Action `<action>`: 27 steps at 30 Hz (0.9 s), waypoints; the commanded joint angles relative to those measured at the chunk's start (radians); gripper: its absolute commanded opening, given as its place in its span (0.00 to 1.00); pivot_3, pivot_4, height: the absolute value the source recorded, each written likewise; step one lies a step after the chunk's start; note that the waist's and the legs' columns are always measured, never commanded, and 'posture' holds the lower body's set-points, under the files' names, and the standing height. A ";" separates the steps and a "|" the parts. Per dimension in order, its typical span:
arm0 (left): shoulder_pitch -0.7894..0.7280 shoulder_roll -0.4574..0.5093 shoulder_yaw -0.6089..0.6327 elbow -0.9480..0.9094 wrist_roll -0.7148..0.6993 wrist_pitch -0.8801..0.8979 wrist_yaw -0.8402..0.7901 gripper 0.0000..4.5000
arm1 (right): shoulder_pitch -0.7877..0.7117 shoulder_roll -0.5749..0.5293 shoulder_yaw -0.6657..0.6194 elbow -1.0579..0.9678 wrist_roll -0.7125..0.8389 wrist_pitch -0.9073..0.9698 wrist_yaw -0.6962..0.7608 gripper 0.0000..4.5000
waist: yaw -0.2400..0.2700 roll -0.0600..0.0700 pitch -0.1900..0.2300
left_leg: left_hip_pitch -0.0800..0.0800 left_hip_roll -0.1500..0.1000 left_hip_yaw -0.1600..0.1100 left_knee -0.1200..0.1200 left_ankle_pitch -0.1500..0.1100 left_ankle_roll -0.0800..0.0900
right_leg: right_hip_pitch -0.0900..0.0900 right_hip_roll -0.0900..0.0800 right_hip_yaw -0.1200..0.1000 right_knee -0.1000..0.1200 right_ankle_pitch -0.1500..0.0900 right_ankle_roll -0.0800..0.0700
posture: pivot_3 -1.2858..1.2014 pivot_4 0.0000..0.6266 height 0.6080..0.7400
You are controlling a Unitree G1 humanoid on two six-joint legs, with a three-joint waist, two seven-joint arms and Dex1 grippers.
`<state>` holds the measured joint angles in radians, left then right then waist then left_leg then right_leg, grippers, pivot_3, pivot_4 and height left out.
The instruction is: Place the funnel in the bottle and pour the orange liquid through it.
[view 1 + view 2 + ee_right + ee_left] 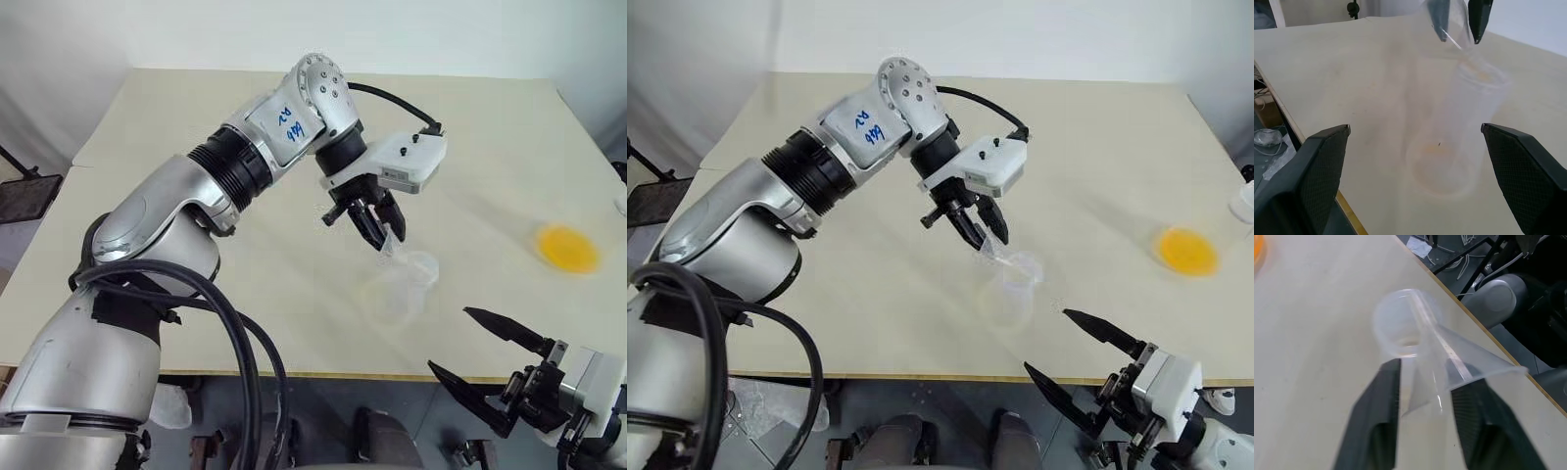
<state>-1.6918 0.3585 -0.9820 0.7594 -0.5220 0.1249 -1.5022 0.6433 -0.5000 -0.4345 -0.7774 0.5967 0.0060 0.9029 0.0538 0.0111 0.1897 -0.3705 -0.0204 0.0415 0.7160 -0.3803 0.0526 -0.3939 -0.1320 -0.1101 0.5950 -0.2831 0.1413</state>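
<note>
The funnel's cone point(1464, 355) widens out past the size of the bottle's rim point(1396, 324), so the funnel will catch there and stay upright when the robot lowers the funnel's narrow end in.
The bottle point(397, 289), a clear flask, stands near the table's front edge. The clear funnel point(1449, 357) tilts over it, its narrow end at the bottle's round rim point(1386, 333). My left gripper point(377, 230) hangs just above, pointing down at the neck. Its fingers point(1381, 396) stand apart on either side of the funnel's cone, and a slit of table shows beside one of them. The orange liquid point(566, 248) is in the bottom of another clear bottle on the table far to the right. My right gripper point(451, 338) is wide open at the front edge, facing the bottle point(1449, 147), nothing in it.
The beige table point(196, 147) ends just in front of the bottle, with floor clutter beyond the edge. The whitish top of the clear bottle that holds the orange liquid shows at the table's right border. The left arm reaches across the table's middle.
</note>
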 commanded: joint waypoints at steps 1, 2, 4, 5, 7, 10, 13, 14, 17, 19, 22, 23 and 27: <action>-0.054 -0.010 0.014 -0.007 -0.040 0.000 -0.112 0.63 | 0.004 0.007 0.009 -0.006 -0.001 -0.025 -0.006 1.00 | 0.000 0.000 0.000 | 0.000 0.000 0.000 0.000 0.000 0.000 | 0.000 0.000 0.000 0.000 0.000 0.000 | 0.52 0.24 1.00; -0.055 -0.014 0.019 -0.003 -0.043 0.002 -0.112 0.69 | 0.003 0.006 0.010 -0.005 -0.002 -0.026 -0.007 1.00 | 0.000 0.000 0.000 | 0.000 0.000 0.000 0.000 0.000 0.000 | 0.000 0.000 0.000 0.000 0.000 0.000 | 0.52 0.24 1.00; -0.059 -0.019 0.023 0.004 -0.046 0.006 -0.112 0.84 | 0.003 0.006 0.010 -0.003 -0.003 -0.029 -0.009 1.00 | 0.000 0.000 0.000 | 0.000 0.000 0.000 0.000 0.000 0.000 | 0.000 0.000 0.000 0.000 0.000 0.000 | 0.52 0.24 1.00; -0.059 -0.020 0.023 0.008 -0.046 0.002 -0.112 0.92 | 0.004 0.006 0.010 -0.002 -0.004 -0.030 -0.010 1.00 | 0.000 0.000 0.000 | 0.000 0.000 0.000 0.000 0.000 0.000 | 0.000 0.000 0.000 0.000 0.000 0.000 | 0.52 0.24 1.00; -0.059 -0.021 0.023 0.012 -0.044 -0.003 -0.112 0.99 | 0.006 0.007 0.010 -0.002 -0.005 -0.032 -0.011 1.00 | 0.000 0.000 0.000 | 0.000 0.000 0.000 0.000 0.000 0.000 | 0.000 0.000 0.000 0.000 0.000 0.000 | 0.52 0.24 1.00; -0.061 -0.026 0.029 0.026 -0.033 -0.016 -0.112 0.99 | 0.008 0.007 0.009 -0.002 -0.006 -0.034 -0.012 1.00 | 0.000 0.000 0.000 | 0.000 0.000 0.000 0.000 0.000 0.000 | 0.000 0.000 0.000 0.000 0.000 0.000 | 0.52 0.24 1.00; -0.067 -0.043 0.042 0.060 -0.015 -0.032 -0.112 0.99 | 0.008 0.007 0.008 0.002 -0.008 -0.036 -0.011 1.00 | 0.001 0.000 0.000 | 0.000 0.000 0.000 0.000 0.000 0.000 | 0.000 0.000 0.000 0.000 0.000 0.000 | 0.52 0.24 1.00; -0.070 -0.052 0.048 0.076 -0.004 -0.042 -0.112 0.99 | 0.006 0.007 0.009 0.002 -0.008 -0.036 -0.012 1.00 | 0.001 0.000 0.000 | 0.000 0.000 0.000 0.000 0.000 0.000 | 0.000 0.000 0.000 0.000 0.000 0.000 | 0.52 0.24 1.00; -0.076 -0.073 0.066 0.115 0.018 -0.058 -0.112 0.99 | 0.002 0.007 0.013 0.001 -0.012 -0.035 -0.019 1.00 | 0.001 0.000 0.000 | 0.000 0.000 0.000 0.000 0.000 0.001 | 0.000 0.000 0.000 0.000 0.000 0.000 | 0.52 0.24 1.00; -0.077 -0.073 0.072 0.114 0.010 -0.068 -0.112 0.99 | 0.005 0.009 0.015 -0.001 -0.014 -0.036 -0.021 1.00 | 0.000 0.000 0.000 | 0.000 0.000 0.001 0.000 0.000 0.001 | 0.000 0.000 0.000 0.000 0.000 0.000 | 0.52 0.24 1.00; -0.078 -0.069 0.073 0.105 0.000 -0.070 -0.112 0.99 | 0.007 0.009 0.016 -0.003 -0.015 -0.037 -0.025 1.00 | 0.000 0.000 0.000 | 0.000 0.000 0.001 0.000 0.000 0.001 | 0.000 0.000 0.000 0.000 0.000 0.000 | 0.52 0.24 1.00; -0.077 -0.069 0.074 0.102 -0.003 -0.070 -0.112 0.99 | 0.006 0.008 0.015 -0.002 -0.014 -0.037 -0.026 1.00 | 0.000 0.000 0.000 | 0.000 0.000 0.001 0.000 0.000 0.001 | 0.000 0.000 0.000 0.000 0.000 0.000 | 0.52 0.24 1.00; -0.062 -0.067 0.124 0.122 0.004 -0.059 -0.112 0.99 | -0.002 0.009 0.011 -0.003 -0.017 -0.034 -0.040 1.00 | 0.001 0.000 0.000 | 0.000 0.000 0.001 0.000 0.000 0.001 | 0.000 0.000 0.000 0.000 0.000 0.000 | 0.52 0.24 1.00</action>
<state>-1.7253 0.2874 -0.9179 0.8771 -0.5078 0.0648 -1.5022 0.6384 -0.4996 -0.4172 -0.7676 0.5760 -0.0051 0.8750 0.0544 0.0111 0.1897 -0.3708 -0.0207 0.0420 0.7165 -0.3805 0.0533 -0.3940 -0.1321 -0.1100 0.5949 -0.2831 0.1413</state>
